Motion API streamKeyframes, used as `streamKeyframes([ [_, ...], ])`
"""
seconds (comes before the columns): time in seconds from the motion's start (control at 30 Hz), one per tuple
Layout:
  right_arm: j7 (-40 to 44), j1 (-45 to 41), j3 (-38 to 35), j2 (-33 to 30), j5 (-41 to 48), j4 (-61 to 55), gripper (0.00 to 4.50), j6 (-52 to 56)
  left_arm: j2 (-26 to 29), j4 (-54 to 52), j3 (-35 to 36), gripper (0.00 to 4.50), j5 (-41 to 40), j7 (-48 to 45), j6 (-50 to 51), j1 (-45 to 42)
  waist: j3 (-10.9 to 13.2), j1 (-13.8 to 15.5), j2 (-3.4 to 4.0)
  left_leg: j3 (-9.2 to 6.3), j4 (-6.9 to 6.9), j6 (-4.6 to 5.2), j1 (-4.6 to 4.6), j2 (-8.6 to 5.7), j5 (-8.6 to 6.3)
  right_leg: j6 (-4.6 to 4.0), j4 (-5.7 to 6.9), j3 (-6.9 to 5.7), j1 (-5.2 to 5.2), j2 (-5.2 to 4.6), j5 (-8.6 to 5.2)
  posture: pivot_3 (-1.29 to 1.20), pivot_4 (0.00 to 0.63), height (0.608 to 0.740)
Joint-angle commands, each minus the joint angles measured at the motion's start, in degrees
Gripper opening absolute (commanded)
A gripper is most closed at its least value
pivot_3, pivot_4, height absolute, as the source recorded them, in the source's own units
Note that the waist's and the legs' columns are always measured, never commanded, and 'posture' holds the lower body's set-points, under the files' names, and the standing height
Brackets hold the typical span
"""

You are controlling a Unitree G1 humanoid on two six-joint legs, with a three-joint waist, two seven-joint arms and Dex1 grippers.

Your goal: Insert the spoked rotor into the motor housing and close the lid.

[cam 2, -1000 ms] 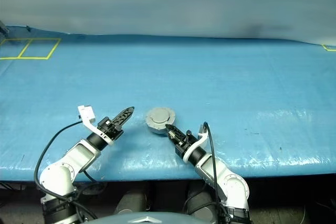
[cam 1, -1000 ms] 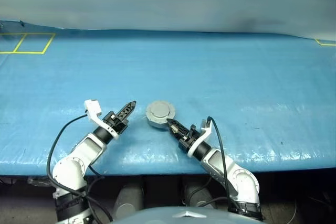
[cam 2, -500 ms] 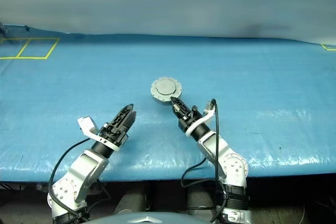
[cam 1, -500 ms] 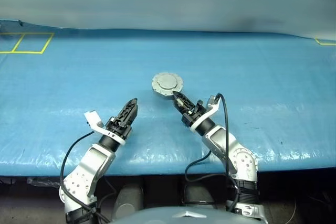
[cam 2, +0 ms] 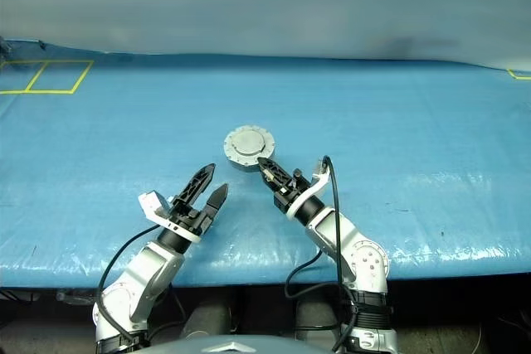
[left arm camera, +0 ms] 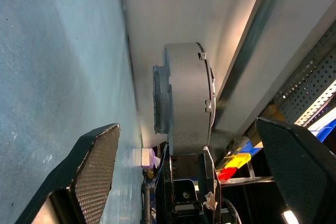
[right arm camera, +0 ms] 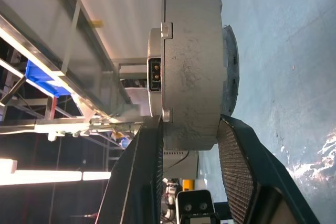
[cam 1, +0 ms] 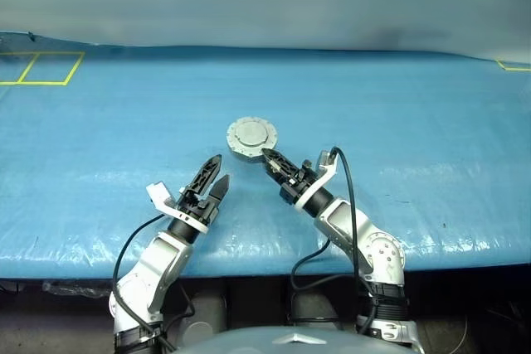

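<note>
The lid's small tabs [left arm camera: 208, 106] are in the notches of the housing's rim. The lid will stay closed and move along when the robot carries the housing.
The motor housing [cam 1: 251, 137] is a round grey puck held a little above the blue table, with my right gripper [cam 1: 268, 156] shut on its near rim. The lid [cam 2: 245, 140] lies shut on top, plain face with raised centre upward. In the right wrist view the housing [right arm camera: 191, 77] sits edge-on between both fingers [right arm camera: 139, 182]. My left gripper [cam 1: 219, 170] stands open and holds nothing, to the near left of the housing. Its wrist view shows the housing [left arm camera: 184, 98] ahead between its spread fingers [left arm camera: 94, 166]. The spoked rotor is hidden.
The blue tarp-covered table [cam 1: 398, 113] runs wide to both sides and far back. Yellow tape squares [cam 1: 41, 68] mark its far left corner and a yellow mark [cam 1: 514, 65] its far right. The table's front edge [cam 1: 465, 254] runs just behind both wrists.
My right gripper has lifted the housing up off the table, then carried it slightly left. The left gripper has gone from shut to open, rolled, and shifted right toward the housing.
</note>
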Motion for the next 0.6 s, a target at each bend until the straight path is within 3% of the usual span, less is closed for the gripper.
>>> streamKeyframes([
  [0.03,0.4,0.1,2.1,0.1,3.6,-4.9,1.18,1.7,-1.4,0.3,-0.8,4.5,-1.1,-2.4,-0.9,-0.4,0.0,0.0,0.0,0.0,0.0,0.0,0.0,0.0,0.0,0.0,0.0,0.0,0.0,0.0,0.0,0.0,0.15,0.74],
  [0.6,-1.6,1.7,6.7,-1.9,5.1,-7.2,1.18,3.4,-2.0,-1.6,-3.1,4.5,-2.0,0.3,-2.7,-0.4,0.0,0.0,0.0,0.0,0.03,0.0,0.0,0.01,0.0,0.0,0.0,0.0,0.01,0.0,0.0,0.0,0.15,0.74],
])
